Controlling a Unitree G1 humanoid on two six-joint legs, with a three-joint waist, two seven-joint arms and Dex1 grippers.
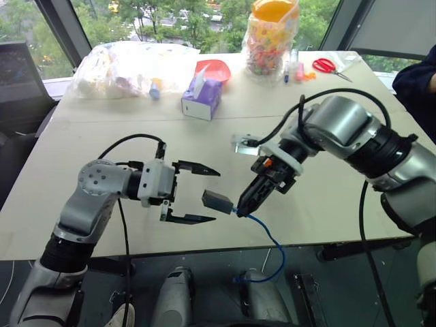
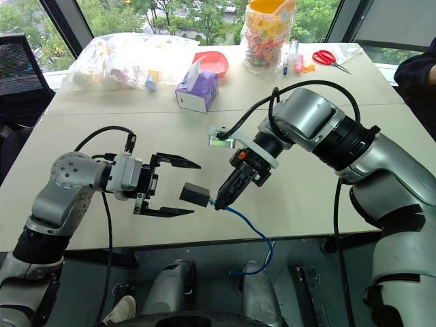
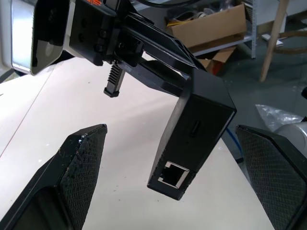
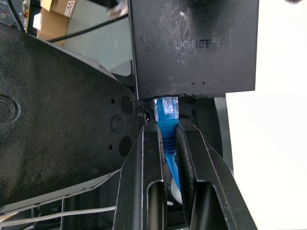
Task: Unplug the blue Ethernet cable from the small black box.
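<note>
The small black box hangs (image 1: 217,201) only from the blue plug (image 1: 236,210), so the robot's left gripper needs to hold the box before the right gripper pulls the plug out.
The small black box (image 1: 216,201) hangs in the air above the table's front edge, on the plug of the blue Ethernet cable (image 1: 270,240). My right gripper (image 4: 166,127) is shut on that blue plug, right at the box (image 4: 192,48). From there the cable drops over the table's edge and loops below. My left gripper (image 1: 216,196) is open, its fingertips on either side of the box without touching it. In the left wrist view the box (image 3: 192,139) sits between the two fingers (image 3: 72,177) and shows an empty port on its near end.
A purple tissue box (image 1: 201,97), a red bowl (image 1: 212,68), a plastic bag (image 1: 129,65), a jar of colourful pieces (image 1: 271,37) and red scissors (image 1: 330,66) stand along the far half of the table (image 1: 327,191). A person's sleeve (image 1: 417,85) is at the right edge.
</note>
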